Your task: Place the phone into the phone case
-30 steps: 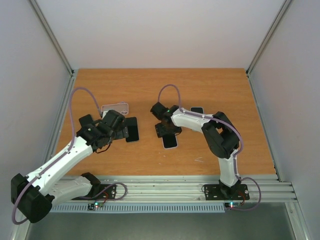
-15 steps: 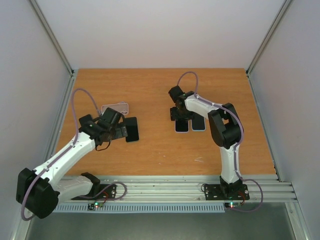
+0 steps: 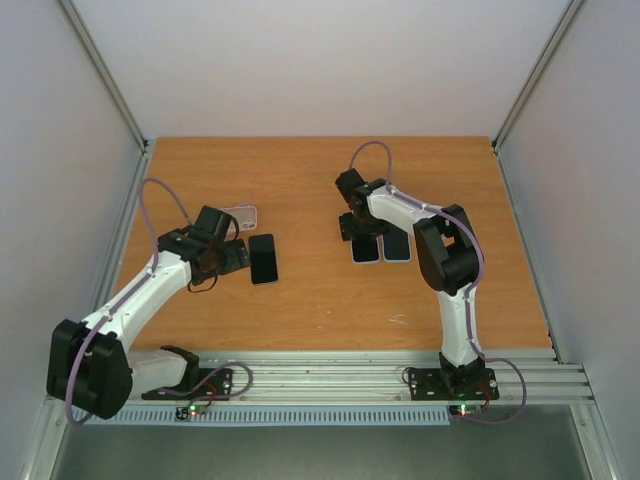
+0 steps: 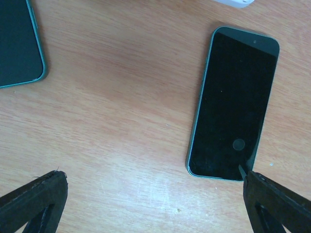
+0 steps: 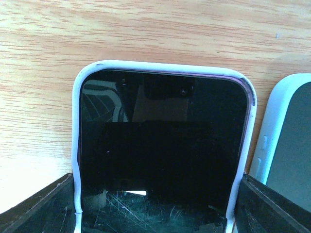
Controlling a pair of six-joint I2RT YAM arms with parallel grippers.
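My left gripper should move open toward the case (image 3: pixel 243 216) next, which is clear and lies free of the dark phone (image 3: pixel 263 259), until its fingers are on both sides of the case's rim.
A black phone (image 5: pixel 160 141) sits inside a white phone case (image 5: pixel 76 145), and my right gripper (image 5: pixel 155 208) is shut on it, one finger against each long side. From above, that gripper (image 3: pixel 360 228) is at the back right with the cased phone (image 3: pixel 365 250) lying under it. My left gripper (image 3: pixel 232 257) is open, just left of a bare dark phone (image 3: pixel 263 258). In the left wrist view this teal-edged phone (image 4: pixel 233 102) lies flat by the right fingertip (image 4: pixel 272 199), with only wood between the jaws (image 4: pixel 155 213).
A pale blue case or cased phone (image 3: pixel 397 247) lies right beside the held one, and its edge (image 5: pixel 286 141) shows in the right wrist view. A clear case (image 3: pixel 240 213) lies behind the left gripper. Another dark, teal-edged phone (image 4: pixel 17 43) lies left of it.
The right gripper carried the white-cased phone from the table's middle back and right, next to the pale blue one, then held still. The left gripper drew back a little to the left.
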